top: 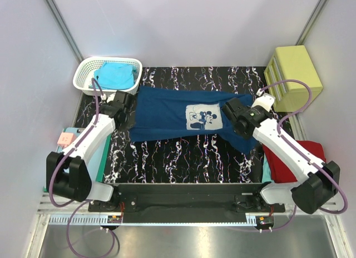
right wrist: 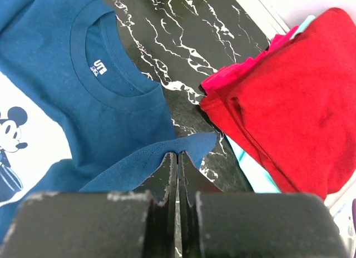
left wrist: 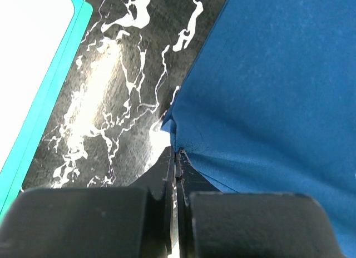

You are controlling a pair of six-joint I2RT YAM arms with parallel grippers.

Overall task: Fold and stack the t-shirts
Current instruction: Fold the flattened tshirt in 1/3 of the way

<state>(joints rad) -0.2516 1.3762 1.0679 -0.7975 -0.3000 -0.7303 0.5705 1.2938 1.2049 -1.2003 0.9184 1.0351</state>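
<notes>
The t-shirt's navy flap (right wrist: 196, 143) and the hem corner are held in line by my grippers, so my right gripper should now fold the flap over until it reaches the neckline (right wrist: 129, 100).
A navy t-shirt (top: 167, 116) with a pale cartoon-mouse print lies spread sideways on the black marbled mat (top: 183, 158). My left gripper (top: 125, 114) is at its left end. In the left wrist view this gripper (left wrist: 177, 153) is shut on a corner of the navy fabric (left wrist: 267, 91). My right gripper (top: 231, 115) is at the collar end. The right wrist view shows it (right wrist: 178, 154) shut on a lifted flap of the navy shirt (right wrist: 111, 102) beside the neckline. A red t-shirt (top: 292, 157) (right wrist: 289, 97) lies folded at the right. A turquoise t-shirt (top: 114, 75) fills the basket.
A white mesh basket (top: 83, 75) stands at the back left and a yellow drawer box (top: 293, 74) at the back right. A teal clipboard (left wrist: 55, 85) with white paper lies left of the mat, a pink note (top: 65, 138) beside it. Pale walls enclose the table.
</notes>
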